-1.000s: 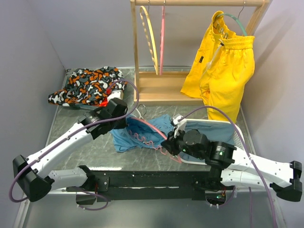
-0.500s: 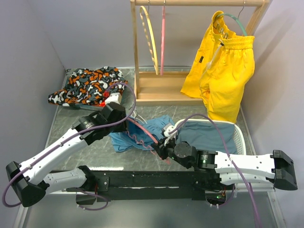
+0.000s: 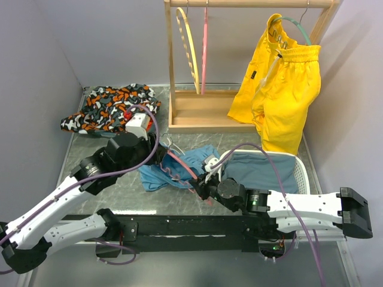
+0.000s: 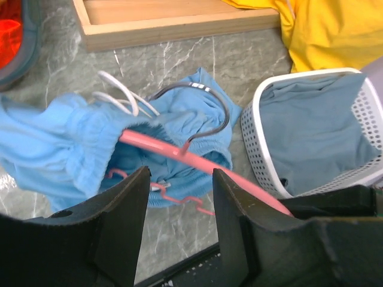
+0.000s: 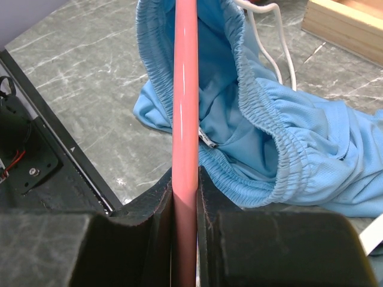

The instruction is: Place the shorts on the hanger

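Observation:
Next, my left gripper grabs the hanger's hook [image 4: 225,115], because my right gripper is holding the pink hanger's end [image 4: 262,191] outside the shorts' waistband. This will free my right gripper to stretch the waistband.
The light blue shorts [image 3: 179,169] lie crumpled on the table in front of the rack, waistband open and white drawstring [image 4: 121,95] loose. The pink hanger [image 3: 184,167] runs slantwise through the waistband, and its metal hook [image 4: 206,98] sticks up free above the fabric. My right gripper [image 3: 202,189] is shut on the hanger's pink bar [image 5: 185,89] at its near end, just off the shorts [image 5: 287,125]. My left gripper [image 4: 181,197] hangs open above the shorts [image 4: 66,149] with nothing between its fingers. It is left of them in the top view.
A white basket [image 3: 304,170] with grey-blue cloth stands right of the shorts. Behind is the wooden rack [image 3: 203,113] with a yellow hanger [image 3: 190,51], a second pink one [image 3: 204,51] and yellow shorts [image 3: 281,84]. A patterned garment [image 3: 111,107] lies back left.
My left gripper has opened and risen. My right gripper has slid left with the hanger, pushing it further into the shorts.

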